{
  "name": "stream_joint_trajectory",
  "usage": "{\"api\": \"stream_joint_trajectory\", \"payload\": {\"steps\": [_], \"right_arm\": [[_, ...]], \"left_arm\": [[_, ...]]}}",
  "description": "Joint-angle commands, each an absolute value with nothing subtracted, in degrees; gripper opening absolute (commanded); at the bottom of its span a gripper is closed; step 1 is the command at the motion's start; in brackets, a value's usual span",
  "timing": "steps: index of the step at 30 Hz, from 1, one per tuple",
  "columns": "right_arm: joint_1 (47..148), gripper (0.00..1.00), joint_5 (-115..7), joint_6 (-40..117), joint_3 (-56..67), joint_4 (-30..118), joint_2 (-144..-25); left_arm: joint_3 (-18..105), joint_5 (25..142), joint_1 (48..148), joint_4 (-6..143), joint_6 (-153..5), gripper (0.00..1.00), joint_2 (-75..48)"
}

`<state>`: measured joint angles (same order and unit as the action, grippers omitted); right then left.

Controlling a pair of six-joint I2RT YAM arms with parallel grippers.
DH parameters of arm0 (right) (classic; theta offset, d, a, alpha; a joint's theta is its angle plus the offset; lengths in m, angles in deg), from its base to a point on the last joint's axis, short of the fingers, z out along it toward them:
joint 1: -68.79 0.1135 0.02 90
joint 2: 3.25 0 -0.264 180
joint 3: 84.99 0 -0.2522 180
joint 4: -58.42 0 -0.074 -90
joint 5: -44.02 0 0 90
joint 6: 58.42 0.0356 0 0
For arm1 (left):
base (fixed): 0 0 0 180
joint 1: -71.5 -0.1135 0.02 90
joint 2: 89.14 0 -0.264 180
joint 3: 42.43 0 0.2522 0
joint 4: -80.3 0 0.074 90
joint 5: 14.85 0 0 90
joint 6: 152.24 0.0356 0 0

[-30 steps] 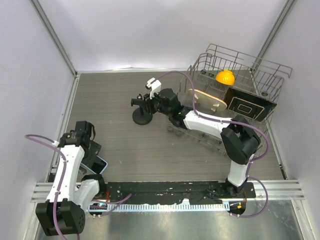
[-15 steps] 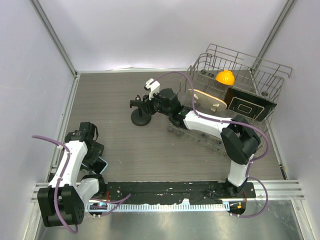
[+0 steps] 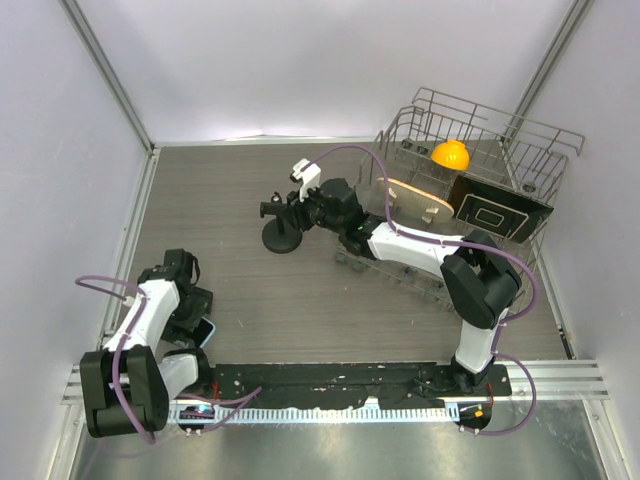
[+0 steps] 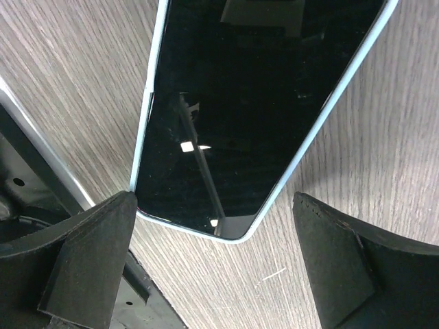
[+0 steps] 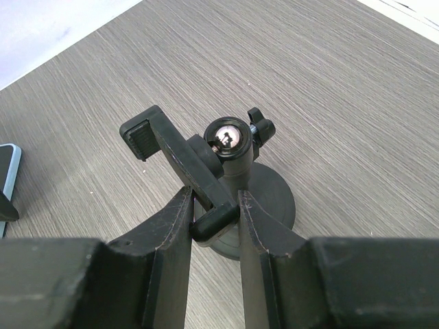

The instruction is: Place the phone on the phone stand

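Note:
My left gripper should shift before lifting the phone, to bring both fingers against its edges (image 4: 269, 204), because the phone is slanted between the fingers with a gap (image 4: 282, 199) beside one long edge.
The phone (image 4: 254, 96), dark glossy screen with a light blue edge, lies flat on the wood table at the near left; its corner shows in the top view (image 3: 205, 329) and at the left edge of the right wrist view (image 5: 8, 175). My left gripper (image 4: 214, 264) is open directly over the phone's near end, one finger on each side, its left finger touching the phone's edge. The black phone stand (image 3: 283, 232) stands on its round disc base (image 5: 274, 202) mid-table. My right gripper (image 5: 214, 214) is shut on the lower end of the stand's clamp (image 5: 175, 161).
A wire dish rack (image 3: 470, 165) stands at the back right holding an orange object (image 3: 450, 154), a wooden board (image 3: 418, 205) and a dark board with a white outline (image 3: 497, 212). A black rail (image 4: 27, 199) borders the table's near edge by the phone.
My left gripper has moved nearer and lower over the phone. The right gripper and the stand have shifted slightly left.

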<state>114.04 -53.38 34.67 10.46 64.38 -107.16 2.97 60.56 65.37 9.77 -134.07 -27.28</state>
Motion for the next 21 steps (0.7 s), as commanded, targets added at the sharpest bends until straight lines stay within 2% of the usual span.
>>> {"api": "stream_joint_trajectory", "payload": {"steps": [1, 9, 13, 16, 18, 21], "right_arm": [[113.87, 0.01, -54.07, 33.78, 8.91, 74.80, -103.44], [113.52, 0.01, -53.72, 33.51, 9.09, 75.06, -103.53], [113.44, 0.01, -53.72, 33.60, 9.09, 75.06, -103.53], [113.52, 0.01, -53.63, 33.34, 9.35, 74.98, -103.35], [113.44, 0.01, -53.45, 33.34, 9.44, 75.06, -103.35], [113.35, 0.01, -53.28, 33.07, 9.27, 74.89, -103.53]], "left_arm": [[3.94, 62.05, 64.99, 16.26, -135.98, 1.00, -23.94], [6.67, 63.89, 64.91, 18.98, -133.26, 1.00, -19.27], [7.02, 69.78, 64.73, 25.74, -132.11, 0.86, -17.69], [8.77, 74.26, 64.82, 28.13, -131.15, 0.81, -15.06], [11.31, 74.27, 64.73, 26.73, -129.92, 0.82, -14.44], [13.69, 70.07, 64.73, 22.25, -128.34, 0.89, -16.36]]}}
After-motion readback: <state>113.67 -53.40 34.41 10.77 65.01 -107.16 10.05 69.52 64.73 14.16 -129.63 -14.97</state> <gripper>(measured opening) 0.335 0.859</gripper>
